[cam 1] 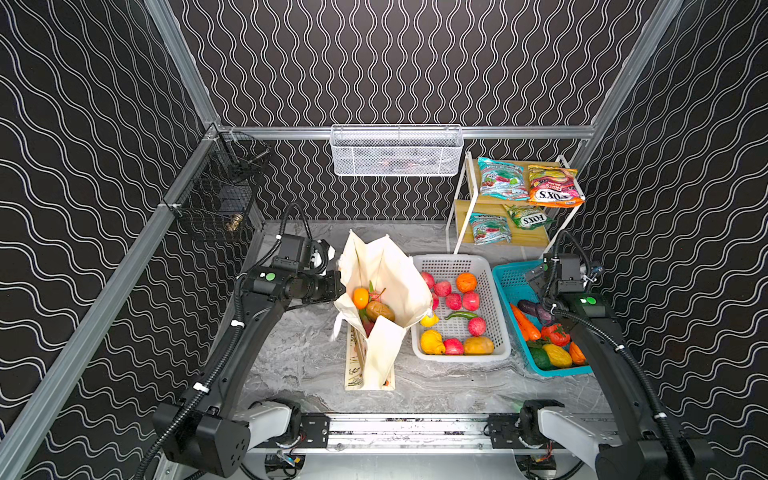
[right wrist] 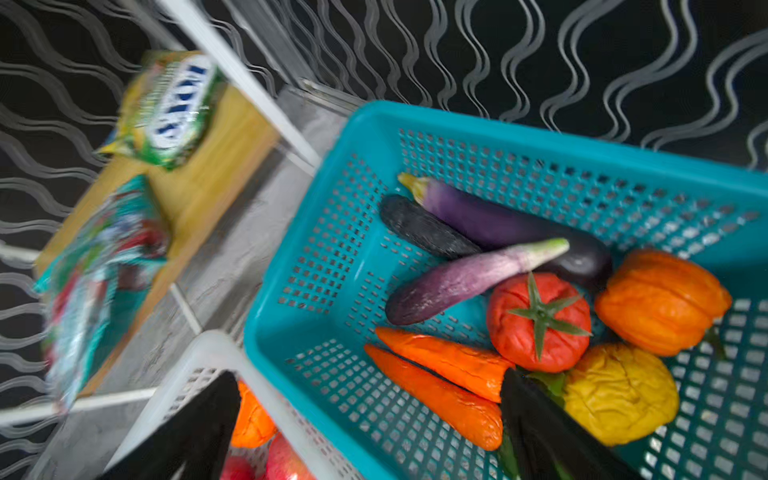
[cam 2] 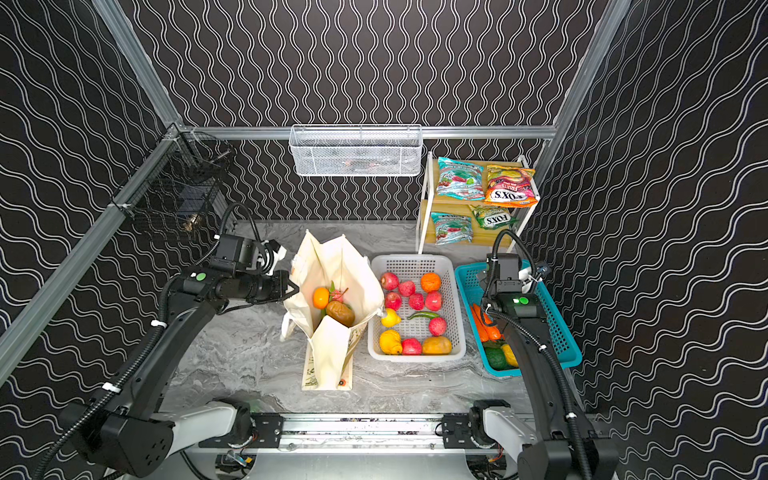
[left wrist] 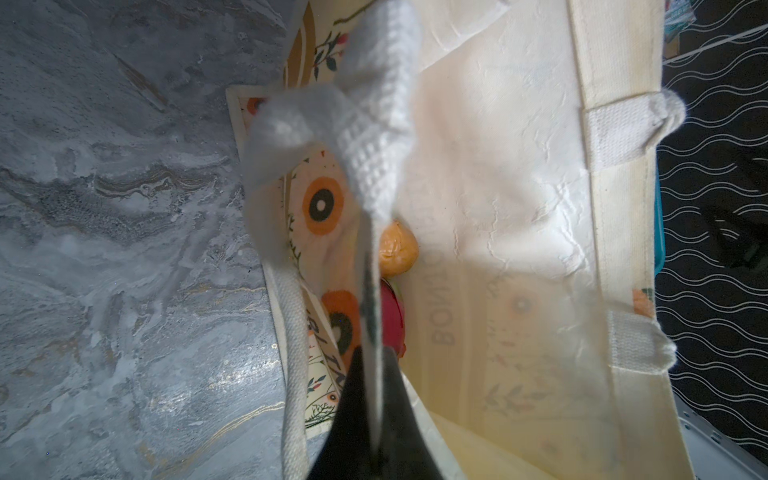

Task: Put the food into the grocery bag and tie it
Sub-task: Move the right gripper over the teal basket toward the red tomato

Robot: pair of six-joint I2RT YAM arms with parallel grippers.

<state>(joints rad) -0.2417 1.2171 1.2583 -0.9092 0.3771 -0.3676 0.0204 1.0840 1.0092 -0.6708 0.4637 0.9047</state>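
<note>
The red tomato sits stem up with its top (right wrist: 541,314) clear for my open right gripper, so I should keep moving down until the fingers are around the red tomato's sides (cam 1: 552,334).
The cream grocery bag (cam 1: 386,266) (cam 2: 332,257) stands open mid-table with an orange (cam 1: 360,298) and a brown fruit (cam 1: 380,311) inside. My left gripper (cam 1: 338,286) (left wrist: 376,415) is shut on the bag's left rim, and the fabric edge runs between its black fingers. A white strap handle (left wrist: 365,124) hangs in front of that camera. My right gripper (cam 1: 536,278) (right wrist: 370,432) hangs open and empty over the teal basket (right wrist: 498,137), near carrots and a red tomato (right wrist: 540,322). Orange FOX'S (cam 1: 552,185) and teal (cam 1: 500,178) candy packets lie on the shelf.
A white perforated basket (cam 1: 451,259) of fruit stands just right of the bag, touching the teal basket (cam 1: 511,270). A white two-tier shelf (cam 1: 459,208) is at the back right. A white mesh basket (cam 1: 397,151) and a black wire basket (cam 1: 220,187) hang on the walls.
</note>
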